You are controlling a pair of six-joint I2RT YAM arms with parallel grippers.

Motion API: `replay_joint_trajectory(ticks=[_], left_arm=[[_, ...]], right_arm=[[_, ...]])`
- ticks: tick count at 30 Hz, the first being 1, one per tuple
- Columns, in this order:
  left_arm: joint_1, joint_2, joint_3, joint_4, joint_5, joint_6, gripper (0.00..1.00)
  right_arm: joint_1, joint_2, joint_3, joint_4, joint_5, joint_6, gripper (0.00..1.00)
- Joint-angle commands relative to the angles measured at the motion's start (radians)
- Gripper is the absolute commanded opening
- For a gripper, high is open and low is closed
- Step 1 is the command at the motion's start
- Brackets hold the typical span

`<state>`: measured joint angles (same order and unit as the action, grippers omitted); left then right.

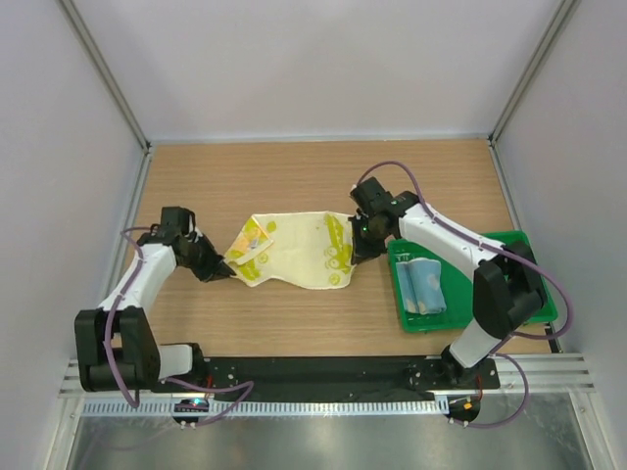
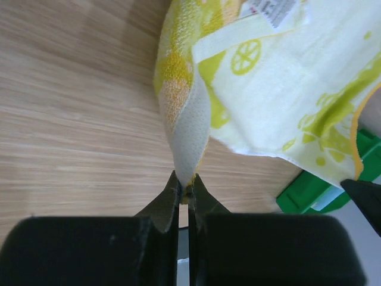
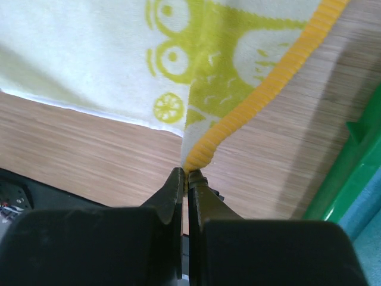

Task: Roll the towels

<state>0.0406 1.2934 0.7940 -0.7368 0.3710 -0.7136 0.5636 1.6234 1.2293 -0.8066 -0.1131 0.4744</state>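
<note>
I can see a flap of the pale yellow towel [image 1: 252,237] folded over the towel's end, so next my left gripper lets go of the towel's corner and opens the flap [image 1: 270,226] before rolling.
The pale yellow towel [image 1: 294,250] with lime-green and orange patches lies spread between the two arms on the wooden table. My left gripper [image 1: 227,270] is shut on its left corner, seen in the left wrist view [image 2: 186,186] with the towel [image 2: 268,89] folded over above it. My right gripper [image 1: 355,253] is shut on its right, orange-trimmed edge [image 3: 188,174]; the towel [image 3: 119,53] hangs above. The light blue towel [image 1: 425,284] lies rolled in the green tray [image 1: 490,245].
The green tray stands at the right of the table, close to the right arm; its corner shows in the left wrist view [image 2: 303,190] and its wall in the right wrist view [image 3: 351,173]. Grey walls enclose the table.
</note>
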Motion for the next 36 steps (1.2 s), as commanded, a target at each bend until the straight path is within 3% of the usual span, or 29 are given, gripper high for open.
replay_joint_trajectory(ticks=[1, 5, 8, 9, 11, 12, 15, 16, 17, 19, 22, 27, 31, 36], left_arm=[[0.001, -0.065, 0.066, 0.045, 0.065, -0.033, 0.00], [0.002, 0.001, 0.160, 0.059, 0.126, -0.064, 0.00], [0.002, 0.087, 0.362, 0.021, 0.154, -0.078, 0.00], [0.004, 0.104, 0.419, 0.005, 0.154, -0.083, 0.00], [0.013, 0.159, 0.601, -0.028, 0.157, -0.098, 0.00], [0.018, 0.174, 0.658, -0.044, 0.145, -0.104, 0.00], [0.033, 0.233, 0.873, -0.043, 0.128, -0.130, 0.00], [0.039, 0.244, 0.904, -0.020, 0.147, -0.142, 0.00], [0.054, 0.248, 0.933, 0.014, 0.172, -0.159, 0.00], [0.065, 0.207, 0.900, 0.156, 0.189, -0.185, 0.00], [0.103, 0.075, 0.711, 0.284, 0.168, -0.222, 0.00], [0.192, -0.109, 0.348, 0.309, 0.146, -0.257, 0.00], [0.225, -0.172, 0.073, 0.294, 0.132, -0.189, 0.01], [0.301, -0.073, -0.079, 0.243, 0.248, -0.147, 0.18]], right_arm=[[0.021, -0.007, 0.081, 0.038, -0.022, 0.023, 0.01], [0.021, 0.082, 0.246, -0.025, 0.006, -0.005, 0.01], [0.016, 0.183, 0.535, -0.158, 0.052, -0.054, 0.01], [0.006, 0.208, 0.712, -0.193, 0.059, -0.063, 0.01], [-0.010, 0.301, 0.911, -0.316, 0.076, -0.080, 0.01], [-0.031, 0.341, 1.122, -0.356, 0.075, -0.080, 0.01], [-0.073, 0.470, 1.469, -0.482, 0.025, -0.057, 0.01], [-0.106, 0.478, 1.493, -0.477, -0.005, -0.043, 0.01], [-0.123, 0.446, 1.481, -0.453, -0.032, -0.019, 0.01], [-0.134, 0.362, 1.303, -0.322, -0.077, -0.011, 0.01], [-0.133, 0.184, 1.000, -0.173, -0.091, 0.000, 0.01], [-0.122, 0.026, 0.552, -0.080, -0.108, 0.001, 0.01], [-0.085, -0.037, 0.244, 0.059, -0.131, 0.021, 0.01], [-0.050, -0.042, -0.009, 0.136, -0.114, 0.035, 0.01]])
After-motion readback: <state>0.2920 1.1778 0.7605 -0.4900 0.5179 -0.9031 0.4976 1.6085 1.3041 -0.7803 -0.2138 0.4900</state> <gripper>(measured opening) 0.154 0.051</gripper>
